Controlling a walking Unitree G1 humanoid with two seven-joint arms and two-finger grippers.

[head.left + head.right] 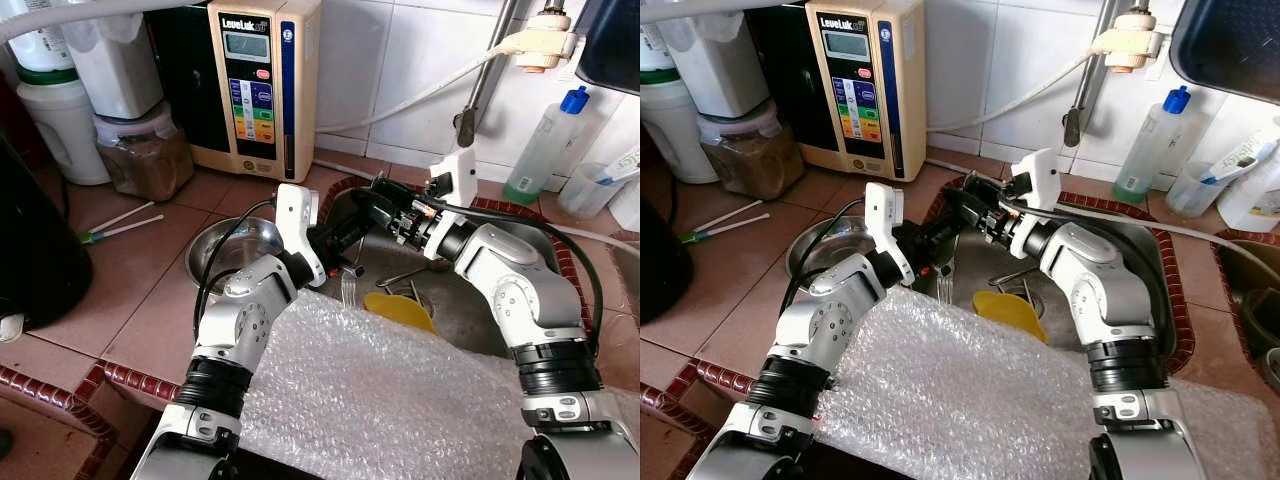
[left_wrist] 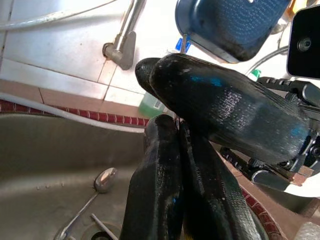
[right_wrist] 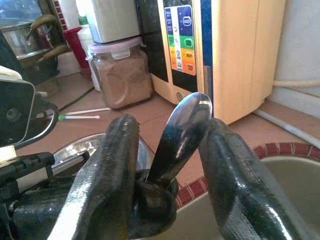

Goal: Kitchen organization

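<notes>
The fork [image 1: 348,288] handle's broad side [image 3: 184,131] sits at a slant between the open fingers of my right gripper, so the fork will turn and straighten up when I squeeze its handle.
A metal fork [image 1: 347,289] hangs tines down over the sink [image 1: 470,325], and my left gripper [image 1: 350,238] is shut on its stem. Its rounded handle end [image 3: 184,131] sticks up between the fingers of my right gripper [image 1: 366,203], which reaches in from the sink's right side. The two grippers meet tip to tip above the sink's left rim. In the left wrist view a right finger [image 2: 235,115] lies across my pressed-together left fingers [image 2: 175,200].
A steel bowl [image 1: 232,250] sits on the tiled counter left of the sink. In the sink lie a yellow piece [image 1: 400,312] and a spoon [image 2: 104,181]. Bubble wrap [image 1: 380,400] covers the near edge. A water machine [image 1: 262,85], a brown-powder jar [image 1: 145,152] and a blue-capped bottle [image 1: 545,140] line the wall.
</notes>
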